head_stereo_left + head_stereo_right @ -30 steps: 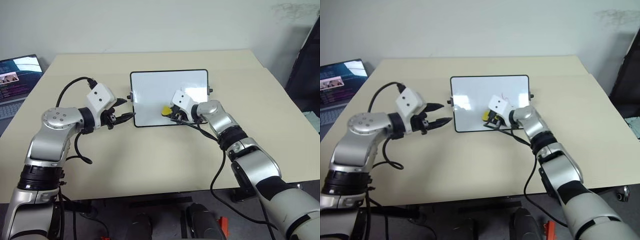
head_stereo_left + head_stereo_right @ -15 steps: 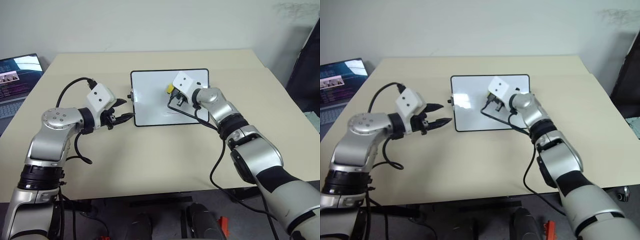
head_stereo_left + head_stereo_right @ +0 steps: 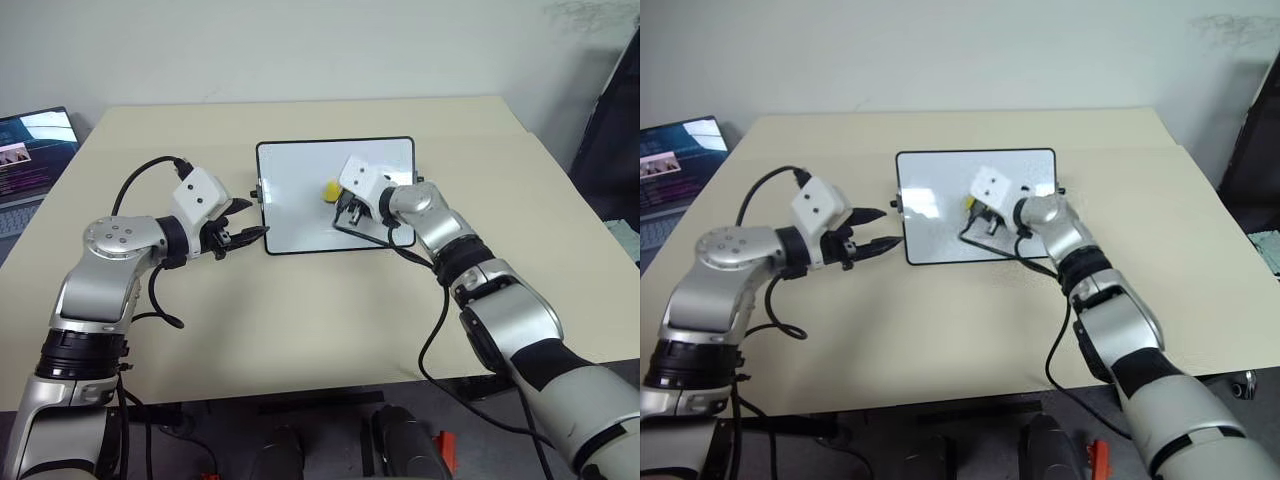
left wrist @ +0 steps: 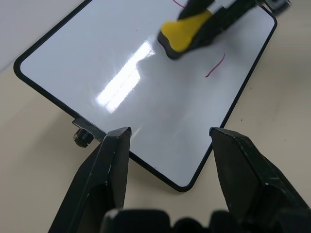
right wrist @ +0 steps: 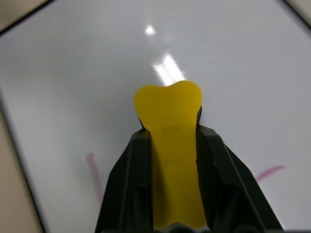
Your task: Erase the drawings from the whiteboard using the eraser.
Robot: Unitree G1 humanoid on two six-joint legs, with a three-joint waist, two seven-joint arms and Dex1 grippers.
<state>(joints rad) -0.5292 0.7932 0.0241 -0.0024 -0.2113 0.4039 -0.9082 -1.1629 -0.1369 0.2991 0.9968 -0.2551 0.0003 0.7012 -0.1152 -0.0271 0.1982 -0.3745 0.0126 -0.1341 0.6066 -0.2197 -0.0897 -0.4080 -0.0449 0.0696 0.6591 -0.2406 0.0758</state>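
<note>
A reddish stroke [image 4: 215, 66] is still left on the near side of the eraser, so next my right gripper moves the eraser back toward the whiteboard's near edge [image 3: 310, 251] and wipes there.
The whiteboard [image 3: 290, 175] lies flat in the middle of the table, black-framed and glossy. My right gripper [image 3: 335, 196] reaches over its centre, shut on the yellow eraser [image 3: 328, 189], whose tip is just above the white surface [image 5: 167, 109]. Thin reddish drawings remain near the eraser: one stroke [image 4: 215, 65] toward the board's near edge and short ones [image 5: 95, 177] [image 5: 269, 172] on either side of the fingers. My left gripper [image 3: 257, 217] stands open at the board's left short edge, close to the little black knob [image 4: 82, 138], with nothing held.
An open laptop [image 3: 35, 150] sits off the table's far left corner. A black cable [image 3: 375, 235] trails from my right wrist across the board's near edge. A dark object [image 3: 612, 130] stands at the right, beyond the table.
My right gripper swept the eraser from the board's near edge up to its far part, then back down toward the centre. The left arm stayed where it was.
</note>
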